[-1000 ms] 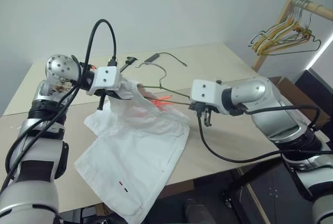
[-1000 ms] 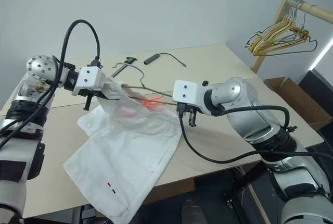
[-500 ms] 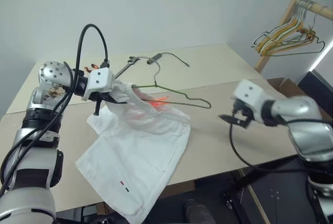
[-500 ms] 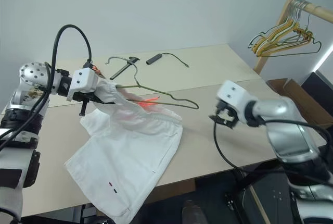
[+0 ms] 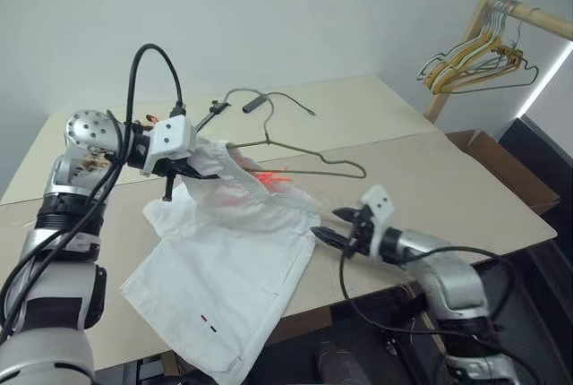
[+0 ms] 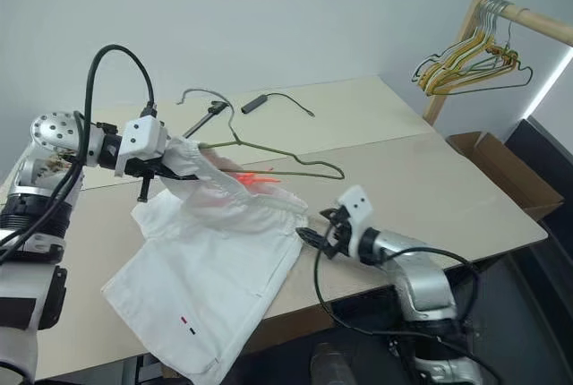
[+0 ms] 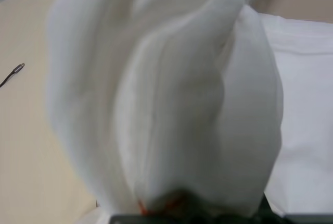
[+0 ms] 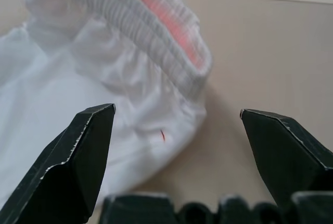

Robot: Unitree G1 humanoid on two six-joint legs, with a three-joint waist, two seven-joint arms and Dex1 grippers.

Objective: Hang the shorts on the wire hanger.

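Note:
The ribbed waistband (image 8: 151, 39) is gathered up and gaping open, so I expect it to widen and let in the wire hanger's free corner (image 5: 359, 172) when my right gripper grips the waistband's end and pulls it over that corner.
The white shorts (image 5: 235, 270) lie spread on the table, one side of the waistband lifted off it. My left gripper (image 5: 202, 165) is shut on that raised waistband, and bunched white cloth (image 7: 171, 94) covers its fingers in the left wrist view. The wire hanger (image 5: 362, 171) runs from its hook at the back into the waistband opening, its right corner free over the table. My right gripper (image 5: 331, 226) is open, low by the table's front edge, just right of the waistband. Its wrist view shows the ribbed waistband (image 8: 156, 41) with its pink-red marking beyond the spread fingers (image 8: 88, 151).
A black cable with a plug (image 5: 254, 103) lies on the table behind the hanger's hook. A wooden rack with several hangers (image 5: 474, 45) stands at the back right, and a cardboard box (image 5: 501, 166) sits beyond the table's right edge.
My right gripper let go of the hanger's right end, opened and swung down to the table's front edge beside the waistband. The left gripper keeps its hold on the shorts.

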